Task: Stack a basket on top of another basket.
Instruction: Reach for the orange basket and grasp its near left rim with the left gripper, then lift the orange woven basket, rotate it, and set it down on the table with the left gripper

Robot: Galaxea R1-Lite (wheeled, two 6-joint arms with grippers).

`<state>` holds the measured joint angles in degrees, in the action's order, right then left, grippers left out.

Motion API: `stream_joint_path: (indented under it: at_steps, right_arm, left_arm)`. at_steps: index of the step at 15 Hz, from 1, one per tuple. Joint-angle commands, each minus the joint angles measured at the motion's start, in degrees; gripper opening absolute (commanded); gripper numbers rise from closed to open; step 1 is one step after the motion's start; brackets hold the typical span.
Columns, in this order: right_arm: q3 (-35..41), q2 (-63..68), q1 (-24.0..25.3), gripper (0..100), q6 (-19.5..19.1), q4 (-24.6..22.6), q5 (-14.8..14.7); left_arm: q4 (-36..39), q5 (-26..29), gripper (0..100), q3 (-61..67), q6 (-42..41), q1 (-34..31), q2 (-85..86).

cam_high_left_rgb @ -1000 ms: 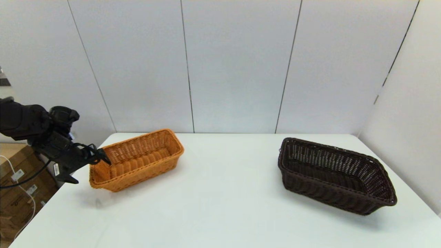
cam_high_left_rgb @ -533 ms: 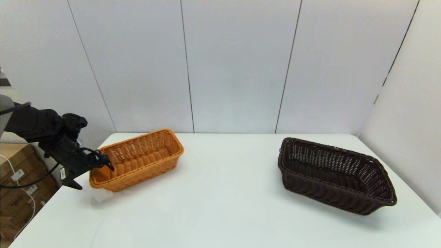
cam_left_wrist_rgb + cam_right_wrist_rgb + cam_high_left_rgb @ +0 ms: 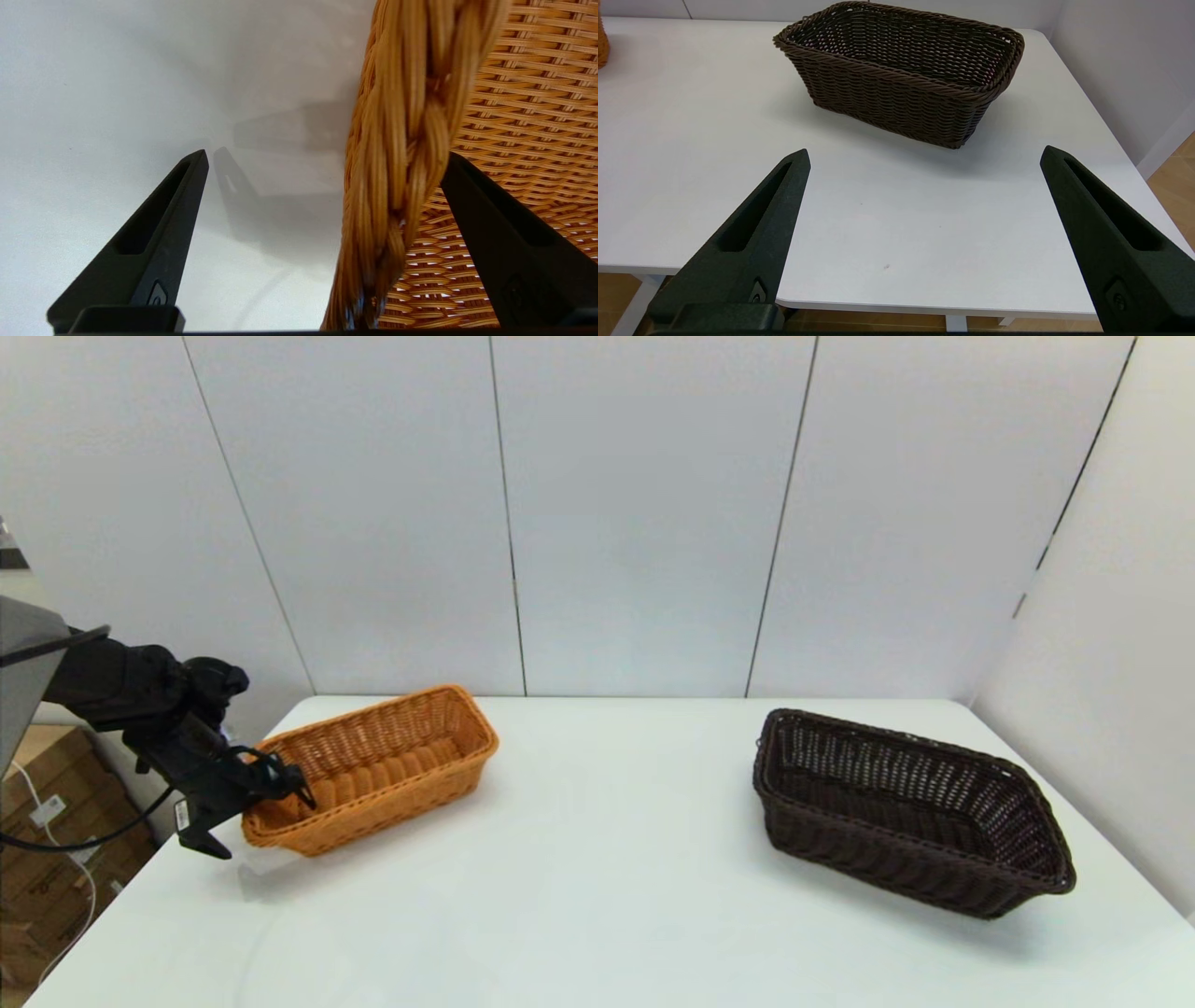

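Observation:
My left gripper has its fingers on both sides of only one short end [image 3: 264, 797] of the long orange-tan basket. So I expect the basket to ride with its far end [image 3: 476, 724] lower when I carry it.
The orange-tan basket [image 3: 373, 770] stands at the table's back left. My left gripper [image 3: 261, 823] is open at its near-left end and straddles the braided rim [image 3: 406, 140]. One finger [image 3: 504, 224] is inside the basket and the other finger [image 3: 154, 233] is outside, over the table. The dark brown basket [image 3: 910, 807] sits on the right side of the table, apart from the orange one. My right gripper [image 3: 924, 151] is open and holds nothing; it hovers off the table's front edge, well short of the dark basket [image 3: 896, 79].
The white table [image 3: 597, 896] is bounded by wall panels at the back and on the right. Cardboard boxes [image 3: 47, 821] and a cable sit on the floor past the table's left edge.
My left gripper has lowered and shifted slightly right, so its fingers sit deeper around the orange basket's end rim. Neither basket has moved.

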<state>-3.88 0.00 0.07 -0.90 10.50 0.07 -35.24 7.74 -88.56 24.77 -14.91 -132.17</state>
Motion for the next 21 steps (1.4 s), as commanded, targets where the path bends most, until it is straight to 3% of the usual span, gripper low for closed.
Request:
stream_joint_path:
  at_steps: [1,12,17,21]
  right_arm:
    - [0.0,0.1,0.0,100,-0.1,0.1,0.0]
    - [-0.1,0.1,0.0,100,-0.1,0.1,0.0]
    - [-0.1,0.1,0.0,100,-0.1,0.1,0.0]
    - [-0.1,0.1,0.0,100,-0.2,0.1,0.0]
  left_arm:
    - [-0.3,0.1,0,-0.3,0.8,-0.1,0.2]
    - [-0.5,7.7,0,-0.1,0.9,-0.6,3.0]
    - [-4.2,21.8,0,-0.1,0.0,-2.6,7.4]
    - [-7.6,24.1,0,0.1,-3.2,-2.4,11.1]
